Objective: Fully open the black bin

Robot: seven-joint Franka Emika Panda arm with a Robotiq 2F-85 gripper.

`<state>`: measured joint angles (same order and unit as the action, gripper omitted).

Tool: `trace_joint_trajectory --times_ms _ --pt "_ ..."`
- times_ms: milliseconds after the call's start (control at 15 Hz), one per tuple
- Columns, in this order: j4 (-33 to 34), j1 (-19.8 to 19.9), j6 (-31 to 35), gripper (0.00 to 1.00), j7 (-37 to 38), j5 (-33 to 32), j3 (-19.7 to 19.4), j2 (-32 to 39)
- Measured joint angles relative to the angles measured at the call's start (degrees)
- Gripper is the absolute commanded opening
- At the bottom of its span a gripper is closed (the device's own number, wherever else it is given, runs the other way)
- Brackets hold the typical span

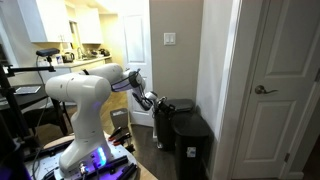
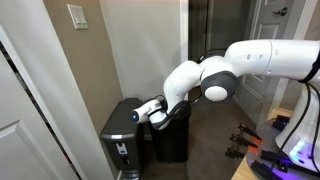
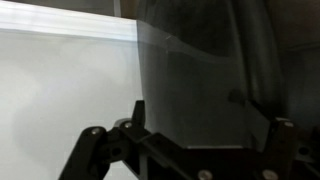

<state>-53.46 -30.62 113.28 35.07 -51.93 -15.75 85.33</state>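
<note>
I should move up and swing the lid [image 1: 190, 124] open, because it is still down and my gripper is low at the lid's edge [image 3: 240, 60] against the black bin.
The black bin [image 1: 192, 145] stands by the wall near the white door, tall and narrow, with a small pale mark on its front. It also shows in an exterior view [image 2: 122, 142]. Its flat lid [image 2: 122, 113] looks down. My gripper [image 2: 145, 114] reaches in from the side and sits at the lid's edge, at the top of the bin [image 1: 157, 101]. In the wrist view the gripper [image 3: 195, 115] is open, with a dark bin surface filling the space between the fingers. I cannot tell if a finger touches the lid.
A second dark bin [image 2: 174, 140] stands right beside the black bin, under my wrist. The beige wall with a light switch [image 1: 170, 40] is behind both. The white door [image 1: 275, 90] is close by. Cables and gear lie on the table by the robot base [image 1: 95, 160].
</note>
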Motion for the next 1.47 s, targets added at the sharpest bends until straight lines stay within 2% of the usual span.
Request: trace_joint_trajectory --times_ms 400,667,1000,1467 --pt "2.5 0.2 -4.2 1.0 0.2 -2.6 1.0 0.0" --pt "4.7 3.0 -4.7 1.0 0.1 0.2 6.9 0.0" --pt "6.4 4.0 -4.3 1.0 -0.3 7.1 10.9 0.0" --pt "3.2 4.9 0.3 1.0 -0.7 9.2 9.5 0.2"
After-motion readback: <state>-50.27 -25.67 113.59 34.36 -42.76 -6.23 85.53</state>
